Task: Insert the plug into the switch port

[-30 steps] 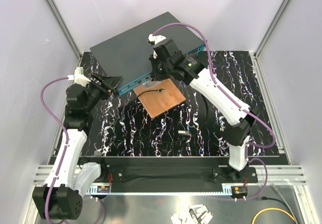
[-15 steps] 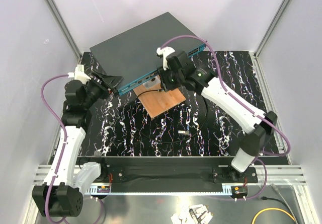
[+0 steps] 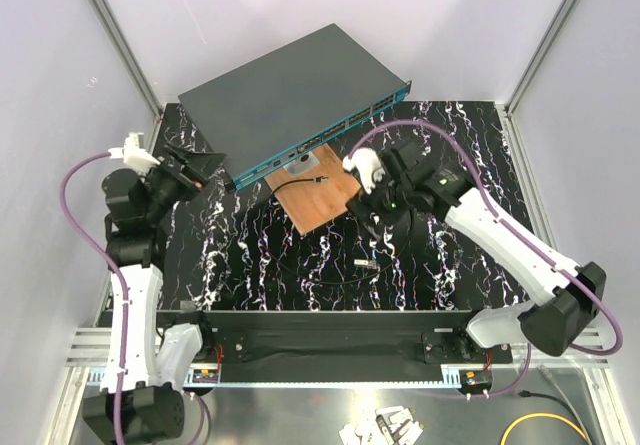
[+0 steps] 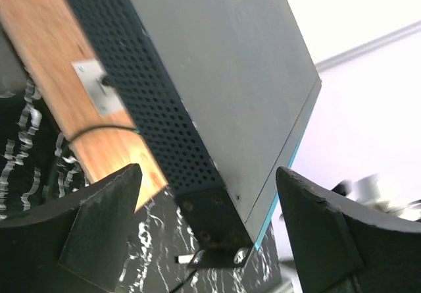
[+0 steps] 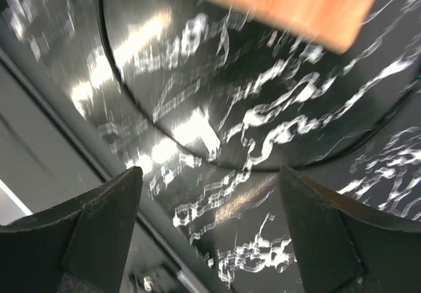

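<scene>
The black cable (image 3: 338, 283) bends on unbroken past the plug, so I expect my lift to raise the plug alone and leave the cable behind.
The switch (image 3: 285, 90) is a flat dark-grey box at the back, and its teal front strip carries the row that holds the switch port (image 3: 345, 125). The plug (image 3: 365, 262) lies loose on the marbled mat, a tiny metal module beside a thin black cable. It also peeks out below the switch's corner (image 4: 217, 220) in the left wrist view. My left gripper (image 3: 200, 168) (image 4: 207, 174) is open beside the switch's left corner. My right gripper (image 3: 385, 213) (image 5: 210, 174) is open over the mat, with nothing between its fingers.
A wooden board (image 3: 320, 197) lies in front of the switch, with a small metal plate (image 4: 97, 85) and a black wire (image 3: 298, 183) on it. Purple robot cables (image 3: 430, 127) loop above both arms. The black front rail (image 3: 330, 337) and white side walls bound the mat.
My right gripper opened and drew back from the switch's front strip to the near right. My left gripper opened wider and backed off to the left. The plug on the mat stayed put.
</scene>
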Motion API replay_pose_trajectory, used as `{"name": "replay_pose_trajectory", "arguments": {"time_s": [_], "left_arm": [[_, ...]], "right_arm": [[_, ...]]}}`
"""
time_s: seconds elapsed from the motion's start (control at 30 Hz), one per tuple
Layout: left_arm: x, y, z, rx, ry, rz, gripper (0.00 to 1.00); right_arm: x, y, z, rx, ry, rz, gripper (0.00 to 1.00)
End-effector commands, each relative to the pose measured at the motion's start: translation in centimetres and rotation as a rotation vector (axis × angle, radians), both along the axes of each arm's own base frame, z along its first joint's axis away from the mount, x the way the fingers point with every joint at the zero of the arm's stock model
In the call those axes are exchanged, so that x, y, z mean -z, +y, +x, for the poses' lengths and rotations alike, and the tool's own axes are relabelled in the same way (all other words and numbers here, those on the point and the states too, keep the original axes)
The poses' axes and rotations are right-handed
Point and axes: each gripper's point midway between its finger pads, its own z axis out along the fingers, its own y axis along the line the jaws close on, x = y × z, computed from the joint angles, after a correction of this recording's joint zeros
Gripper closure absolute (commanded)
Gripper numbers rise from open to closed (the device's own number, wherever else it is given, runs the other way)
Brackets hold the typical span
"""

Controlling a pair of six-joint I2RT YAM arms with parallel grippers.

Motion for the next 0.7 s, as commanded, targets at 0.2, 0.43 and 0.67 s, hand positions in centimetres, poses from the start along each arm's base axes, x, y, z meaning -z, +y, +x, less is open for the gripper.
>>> {"name": "replay_pose_trajectory", "arguments": {"time_s": [0.2,0.43,0.67], "left_arm": [[-5.5,3.3,-2.5,-0.049,-0.156,0.049,0.10],[-8.8,3.3,-3.5,0.026,-0.257,0.222,0.12],[-11.4,2.7,-4.6,0.051,-0.368,0.342,0.12]], "right_arm": [[9.7,-2.6,-3.3,-0.155,0.186,-0.215,0.24],[13.8,-1.9,-2.2,-0.136,0.142,-0.225,0.30],[17.6,-1.3,-0.5,-0.101,0.087,-0.304,0.37]]}}
